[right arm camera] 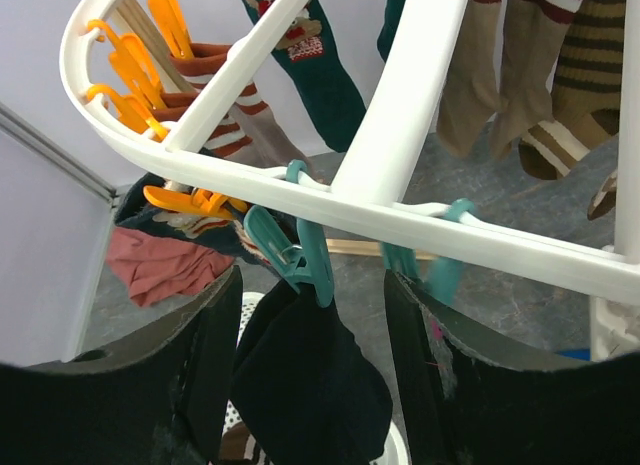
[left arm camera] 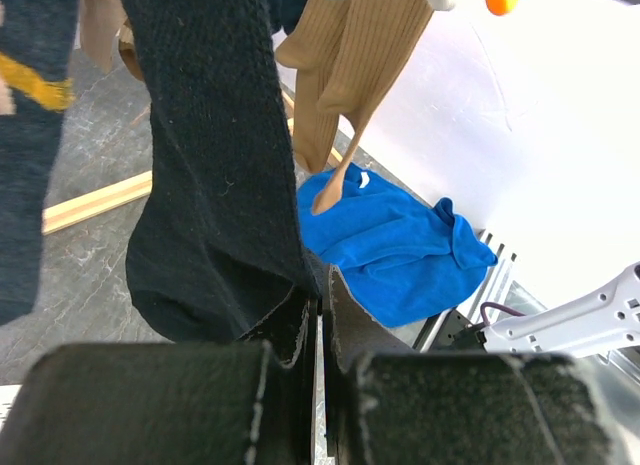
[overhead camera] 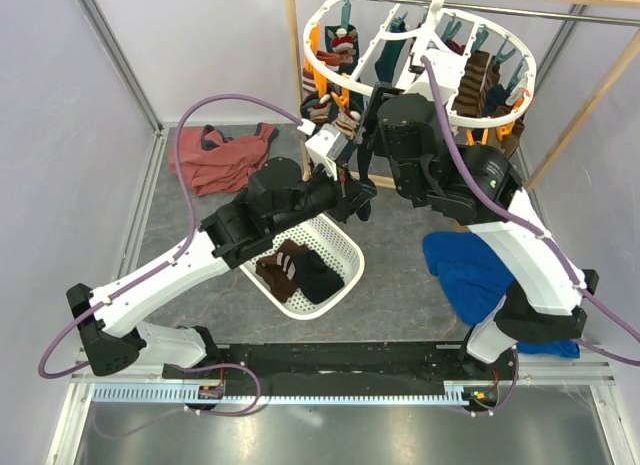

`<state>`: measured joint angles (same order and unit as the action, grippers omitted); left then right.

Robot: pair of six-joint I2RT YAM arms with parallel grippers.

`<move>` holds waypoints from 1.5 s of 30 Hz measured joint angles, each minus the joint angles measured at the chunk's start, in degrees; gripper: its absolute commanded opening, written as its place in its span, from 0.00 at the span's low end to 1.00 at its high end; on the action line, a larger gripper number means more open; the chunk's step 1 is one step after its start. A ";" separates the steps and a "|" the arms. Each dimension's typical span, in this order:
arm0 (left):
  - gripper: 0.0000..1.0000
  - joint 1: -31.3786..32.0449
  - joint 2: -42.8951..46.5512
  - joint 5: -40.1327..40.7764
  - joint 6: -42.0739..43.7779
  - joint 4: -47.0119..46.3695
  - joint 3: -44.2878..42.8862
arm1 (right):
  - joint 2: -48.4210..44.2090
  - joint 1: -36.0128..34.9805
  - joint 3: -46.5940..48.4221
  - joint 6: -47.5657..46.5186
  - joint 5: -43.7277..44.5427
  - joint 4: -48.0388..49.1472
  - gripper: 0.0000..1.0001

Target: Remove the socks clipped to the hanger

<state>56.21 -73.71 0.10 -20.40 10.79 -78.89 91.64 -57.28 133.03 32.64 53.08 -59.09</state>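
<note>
Next, my right gripper squeezes the clip (right arm camera: 309,247) near the hanger's rim while my left gripper pulls down, since the slanting teal clip pinches the black sock's top (right arm camera: 303,297).
The white oval hanger (overhead camera: 526,77) hangs from the metal rail with several socks on orange and teal clips. My left gripper (overhead camera: 357,192) is under its near edge. In the left wrist view it (left arm camera: 322,287) is shut on the lower edge of a hanging black sock (left arm camera: 210,185). My right gripper (overhead camera: 362,120) is open at the hanger's near rim. In the right wrist view its jaws (right arm camera: 312,307) stand either side of the black sock (right arm camera: 310,385), just below the teal clip (right arm camera: 300,247) that holds it to the rim (right arm camera: 300,193).
A white perforated basket (overhead camera: 342,241) with a few socks sits below the grippers. A rust-red garment (overhead camera: 220,157) lies back left, a blue cloth (overhead camera: 468,267) right. The wooden rail frame (overhead camera: 590,93) stands behind. A tan sock (left arm camera: 345,65) hangs beside the black one.
</note>
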 measured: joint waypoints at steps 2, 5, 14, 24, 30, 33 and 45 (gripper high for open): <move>0.02 0.22 0.00 0.11 0.15 0.02 0.00 | 0.76 0.00 0.00 -0.37 0.66 0.20 0.66; 0.02 0.48 0.00 0.33 0.35 0.00 0.00 | 1.49 0.00 0.00 -1.42 1.27 1.20 0.66; 0.02 1.16 0.00 0.96 0.44 -0.15 0.02 | 2.82 0.00 0.04 -3.67 4.46 3.37 0.64; 0.02 1.49 0.00 1.18 0.44 -0.17 0.15 | 3.98 0.17 0.04 -5.44 5.79 4.92 0.50; 0.02 1.66 0.00 1.31 0.44 -0.20 0.15 | 4.07 0.28 0.04 -5.92 6.54 5.27 0.15; 0.02 1.75 0.00 1.36 0.44 -0.17 0.17 | 4.07 0.35 0.04 -5.92 7.17 5.31 0.04; 0.02 1.79 0.87 3.61 0.42 0.07 2.27 | 3.89 0.57 -1.16 -5.86 6.93 5.99 0.02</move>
<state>58.00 -72.84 3.70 -19.99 10.85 -76.62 95.53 -56.71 131.87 26.79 60.01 -53.10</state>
